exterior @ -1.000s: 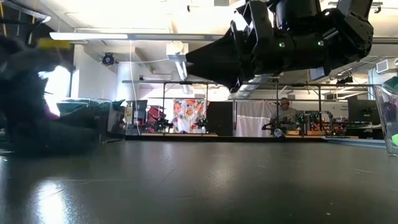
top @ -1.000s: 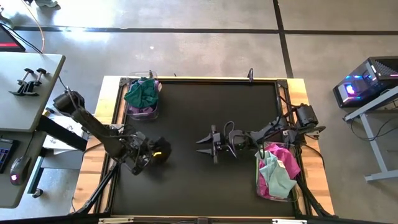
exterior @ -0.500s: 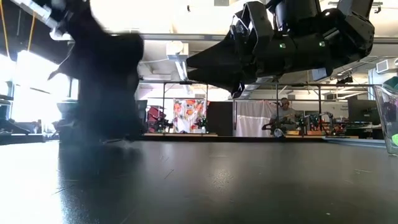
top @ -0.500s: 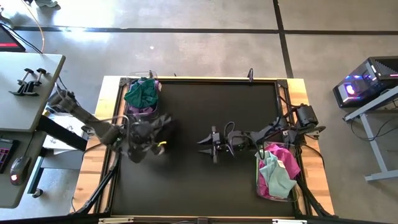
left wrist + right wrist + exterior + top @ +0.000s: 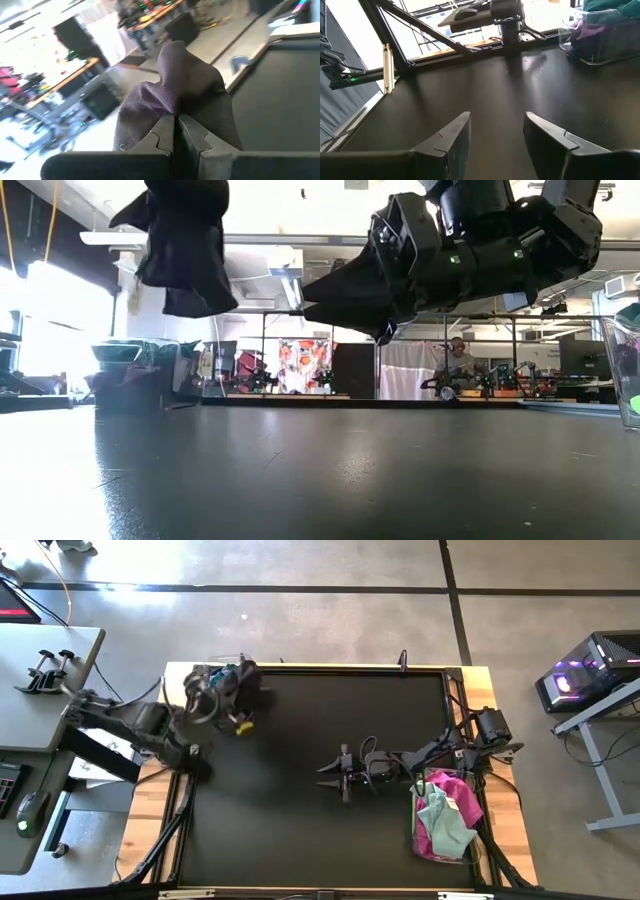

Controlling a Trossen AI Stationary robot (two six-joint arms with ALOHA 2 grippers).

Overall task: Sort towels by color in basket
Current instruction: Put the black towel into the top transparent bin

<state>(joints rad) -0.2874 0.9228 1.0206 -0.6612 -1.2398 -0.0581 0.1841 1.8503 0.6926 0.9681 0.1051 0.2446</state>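
Note:
The black towel's hanging end is clear of the rim of the basket with teal and purple towels, so my left gripper should go on lowering it inside until it lets go.
A black towel hangs high over the table's far left corner with my left gripper shut on it; in the left wrist view the towel bunches just past the fingers. It hangs above the far-left clear basket, which holds teal and purple towels. My right gripper hovers open and low over the table's middle, nothing between its fingers. A second clear basket at the near right holds pink, magenta and mint towels. My left gripper pinches a bunched fold of the black towel between its two fingers, which lie nearly level. The towel is lifted clear of the table, and its loose part hangs slack below the fingers.
The black table top lies bare between the two baskets. A wooden frame borders it. A side table with clamps stands off the left edge; the right arm's body fills the upper part of the low view.
My left gripper has risen from the table's near left and swung toward the far edge, rolling its wrist, until it stands over the far-left basket. The black towel has gone up with it, lifted clear of the table and now hanging.

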